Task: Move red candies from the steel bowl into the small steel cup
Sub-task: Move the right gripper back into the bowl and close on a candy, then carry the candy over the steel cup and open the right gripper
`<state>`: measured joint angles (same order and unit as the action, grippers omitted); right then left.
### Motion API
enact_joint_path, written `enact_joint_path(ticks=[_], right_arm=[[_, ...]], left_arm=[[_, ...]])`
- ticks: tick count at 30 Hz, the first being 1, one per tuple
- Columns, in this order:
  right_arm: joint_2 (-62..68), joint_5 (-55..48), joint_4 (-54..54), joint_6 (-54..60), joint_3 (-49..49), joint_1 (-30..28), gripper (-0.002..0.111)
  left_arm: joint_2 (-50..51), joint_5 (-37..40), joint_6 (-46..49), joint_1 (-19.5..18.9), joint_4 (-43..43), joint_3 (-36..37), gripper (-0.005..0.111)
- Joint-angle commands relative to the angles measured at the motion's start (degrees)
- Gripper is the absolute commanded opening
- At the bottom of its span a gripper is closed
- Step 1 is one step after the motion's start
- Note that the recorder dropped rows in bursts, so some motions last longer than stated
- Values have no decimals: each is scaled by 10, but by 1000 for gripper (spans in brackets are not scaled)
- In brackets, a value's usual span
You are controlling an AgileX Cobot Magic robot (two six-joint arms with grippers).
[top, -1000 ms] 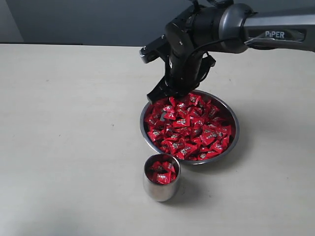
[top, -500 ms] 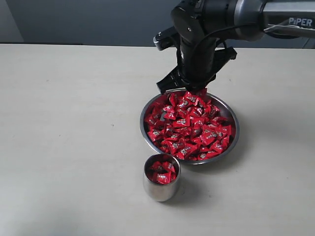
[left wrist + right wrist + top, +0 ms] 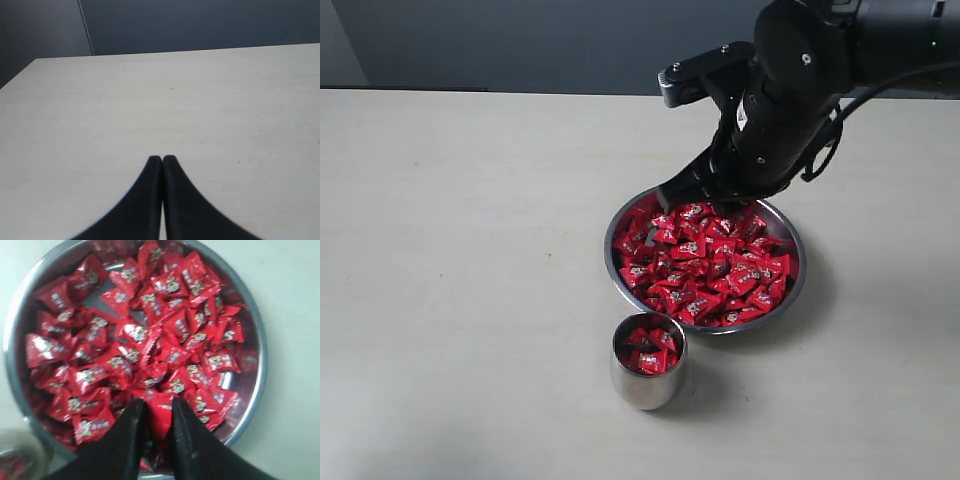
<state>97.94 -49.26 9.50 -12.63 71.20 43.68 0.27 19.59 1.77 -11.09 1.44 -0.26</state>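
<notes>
My right gripper is holding the red candy (image 3: 161,416) clear of the pile, and the small steel cup's opening (image 3: 650,345) is open, so that gripper should keep going to the cup and let go there.
The steel bowl (image 3: 802,270) sits mid-table, heaped with red candies (image 3: 705,265). In front of it stands the small steel cup (image 3: 648,385) with a few red candies (image 3: 650,350) inside. My right gripper (image 3: 720,203) hangs over the bowl's far rim. The right wrist view shows this right gripper (image 3: 157,402) shut on one red candy (image 3: 160,421) above the pile of candies (image 3: 150,330) in the bowl (image 3: 262,360). My left gripper (image 3: 162,159) is shut and empty over bare table, away from the bowl. It does not show in the exterior view.
The pale table (image 3: 460,250) spreads to the left of bowl and cup. Its far edge meets a dark wall (image 3: 520,40). The right arm's black body (image 3: 790,90) looms above the bowl's far side.
The right arm has swung to the right along the bowl's far rim and turned at the wrist. Its jaws have stayed as they were. Bowl, cup and left gripper have not moved.
</notes>
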Motion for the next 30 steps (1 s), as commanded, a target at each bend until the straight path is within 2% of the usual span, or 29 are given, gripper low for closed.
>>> enact_joint_path(ticks=[1,4,12,19,30], right_arm=[[-14,10,-118,107,-8,-3,-1],[-14,0,-183,145,-8,-3,-1],[-14,-22,-237,199,-8,-3,-1],[-14,-60,-255,202,-8,0,-1],[-13,-46,-249,206,-19,70,-1]], left_arm=[[-3,-4,-1,4,1,3,0],[-3,-4,-1,4,1,3,0],[-3,-4,-1,4,1,3,0],[-3,-4,-1,4,1,3,0],[-3,-4,-1,4,1,3,0]])
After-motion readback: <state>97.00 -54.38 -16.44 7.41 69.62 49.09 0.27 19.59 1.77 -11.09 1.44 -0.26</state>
